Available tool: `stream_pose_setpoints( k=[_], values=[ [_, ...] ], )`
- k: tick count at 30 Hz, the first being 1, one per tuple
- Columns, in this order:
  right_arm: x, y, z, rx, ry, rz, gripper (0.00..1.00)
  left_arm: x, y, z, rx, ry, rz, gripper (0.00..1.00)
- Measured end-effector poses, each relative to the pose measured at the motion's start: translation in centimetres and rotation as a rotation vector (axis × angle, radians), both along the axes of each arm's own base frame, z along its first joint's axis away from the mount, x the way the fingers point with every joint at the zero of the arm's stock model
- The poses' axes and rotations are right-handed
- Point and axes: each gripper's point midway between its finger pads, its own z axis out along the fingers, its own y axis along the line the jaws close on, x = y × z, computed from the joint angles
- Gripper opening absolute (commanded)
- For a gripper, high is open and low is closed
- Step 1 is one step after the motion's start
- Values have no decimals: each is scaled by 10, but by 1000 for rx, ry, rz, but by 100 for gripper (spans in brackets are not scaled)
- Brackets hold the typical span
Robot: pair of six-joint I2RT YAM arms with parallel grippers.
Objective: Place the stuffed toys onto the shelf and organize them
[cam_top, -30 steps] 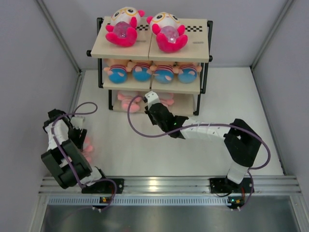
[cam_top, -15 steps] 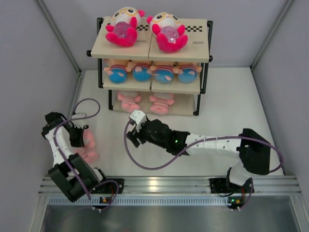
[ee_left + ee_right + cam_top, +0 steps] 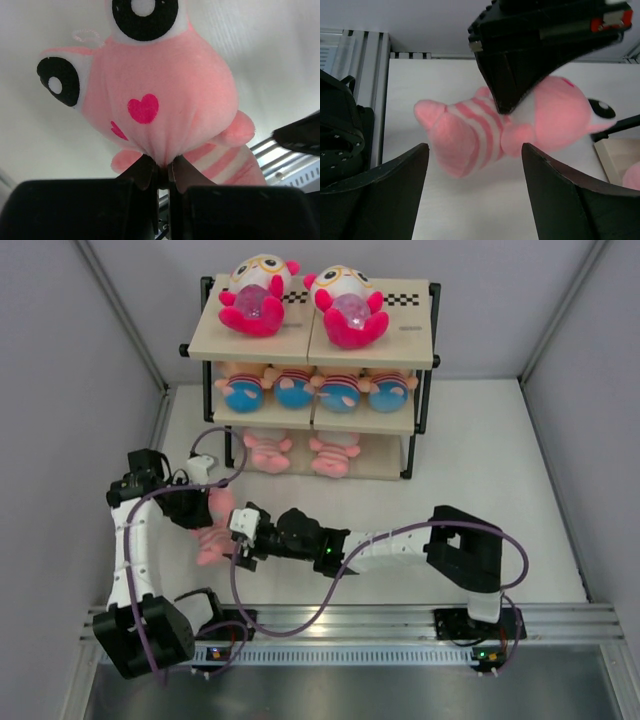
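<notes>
My left gripper is holding the pink striped toy far from the bottom board's empty end (image 3: 383,454), so next my right gripper grabs it by a pink foot (image 3: 212,539) and carries it there.
My left gripper (image 3: 205,512) is shut on a pink striped stuffed toy (image 3: 213,532), pinching the fabric of its head (image 3: 165,90) between the fingertips (image 3: 161,165). The toy hangs just above the table. My right gripper (image 3: 238,538) stands open right beside it, its jaws wide on either side of the toy's striped body (image 3: 470,130) without touching. The shelf (image 3: 310,340) stands at the back. Two white-and-magenta toys (image 3: 255,295) lie on its top board, several peach ones (image 3: 300,388) on the middle, two pink striped ones (image 3: 268,450) on the bottom.
An aluminium rail (image 3: 340,620) runs along the near edge. Grey walls close in both sides. Purple cables (image 3: 290,625) loop off both arms over the table. A corner of the shelf's bottom board (image 3: 615,155) shows at the right of the right wrist view.
My left gripper shut on the pink toy and carried it right, toward the table's middle. My right arm drew back from the bottom shelf, swung left to the toy, and opened its jaws.
</notes>
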Motion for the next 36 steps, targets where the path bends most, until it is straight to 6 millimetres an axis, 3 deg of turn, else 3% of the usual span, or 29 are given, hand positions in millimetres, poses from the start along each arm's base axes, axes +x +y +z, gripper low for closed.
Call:
stream_pose_setpoints(
  k=[4,14,17,18,19,20,21,22,23,26,31,36],
  values=[
    [-1,4,2,3,-29,5,75,2,-23,2,-30,33,-62,0],
    [-1,16,4,-22,-31,14,72,10,-28,7,-53,58,-38,0],
    [-2,15,-4,-42,-19,6,54,11,-28,8,-54,58,-36,0],
    [-2,14,-9,-58,-12,-4,24,11,-28,8,-54,58,-36,0],
    [1,15,-12,-71,-7,-22,10,10,-28,8,-54,58,-36,0],
    [3,15,-16,-81,2,-40,0,10,-28,8,-54,61,-36,0],
    [6,15,-18,-90,15,-63,0,10,-28,8,-54,61,-36,0],
    [8,14,-21,-97,29,-82,0,10,-28,8,-52,61,-35,6],
    [10,13,-23,-104,36,-95,0,10,-28,8,-51,59,-35,39],
    [12,4,-28,-127,53,-125,0,10,-25,10,-29,38,-39,93],
    [4,-47,-41,-267,92,-155,0,6,-20,19,12,-2,-25,99],
    [5,-107,-26,-408,154,-219,0,4,-16,21,42,-13,-17,99]
  ],
)
